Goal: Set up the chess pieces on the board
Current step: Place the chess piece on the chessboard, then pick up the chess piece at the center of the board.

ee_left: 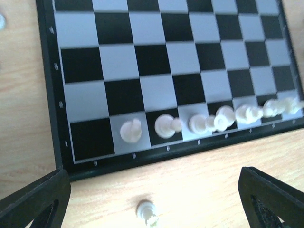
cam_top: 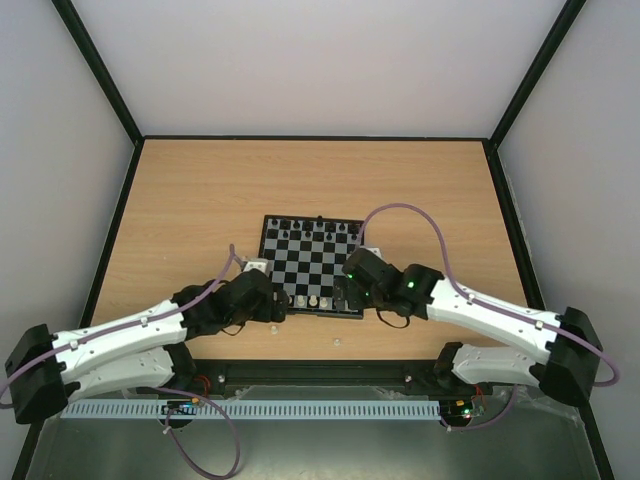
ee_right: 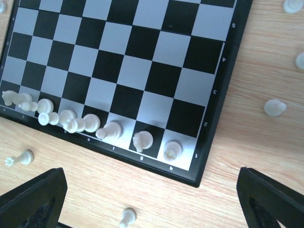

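The whitish piece (ee_left: 148, 212) is standing off the board, far away from my right gripper. Next, my left gripper picks it up and puts it on the empty corner square (ee_left: 91, 142).
The board (cam_top: 312, 262) lies mid-table. Black chess pieces (cam_top: 315, 226) line its far row and whitish ones (cam_top: 318, 300) its near row. My left gripper (cam_top: 274, 308) hovers at the board's near left corner, open and empty. In the left wrist view its fingers (ee_left: 33, 204) flank a whitish piece (ee_left: 147, 212) standing on the table just off the board's frame (ee_left: 142, 160); the corner square (ee_left: 92, 137) is bare. My right gripper (cam_top: 350, 287) hovers at the near right corner, open and empty, its fingers (ee_right: 273, 199) either side of a loose whitish pawn (ee_right: 127, 217).
Loose whitish pieces lie on the wood right of the board (ee_right: 274, 107), (ee_right: 300, 61), (ee_right: 290, 4) and one near its front edge (ee_right: 19, 159). A small whitish piece (cam_top: 338, 343) sits between the arms. Black-framed walls enclose the table.
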